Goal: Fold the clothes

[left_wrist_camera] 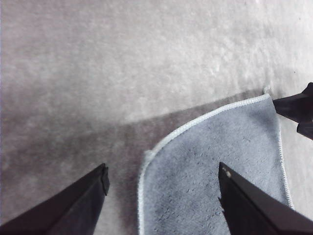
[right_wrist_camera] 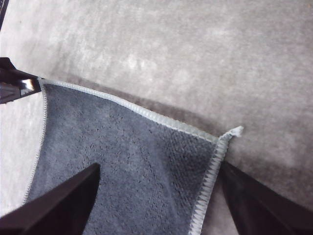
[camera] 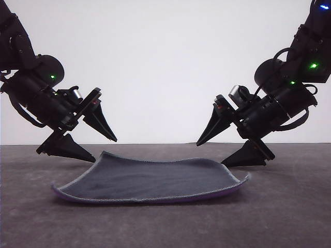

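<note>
The cloth's far half (camera: 155,169) will show a purple side facing up when I fold it over, because purple can be seen under the cloth's near edge (camera: 217,195).
The clothes (camera: 155,178) are one small square cloth lying nearly flat on the table, dark grey-blue face up, with a purple underside showing along its near edge. My left gripper (camera: 105,150) is open at the cloth's far left corner, one finger low by the table and one above. In the left wrist view that rounded corner of the cloth (left_wrist_camera: 210,142) lies between the spread fingers of the left gripper (left_wrist_camera: 163,174). My right gripper (camera: 210,154) is open at the far right corner. The right wrist view shows the right gripper (right_wrist_camera: 159,169) straddling the cloth's (right_wrist_camera: 127,147) stitched edge.
The grey table (camera: 289,206) runs bare around the cloth, with a white wall behind it. The right gripper's fingertips (left_wrist_camera: 298,110) appear across the cloth in the left wrist view. The left gripper's fingertips (right_wrist_camera: 14,85) appear likewise in the right wrist view.
</note>
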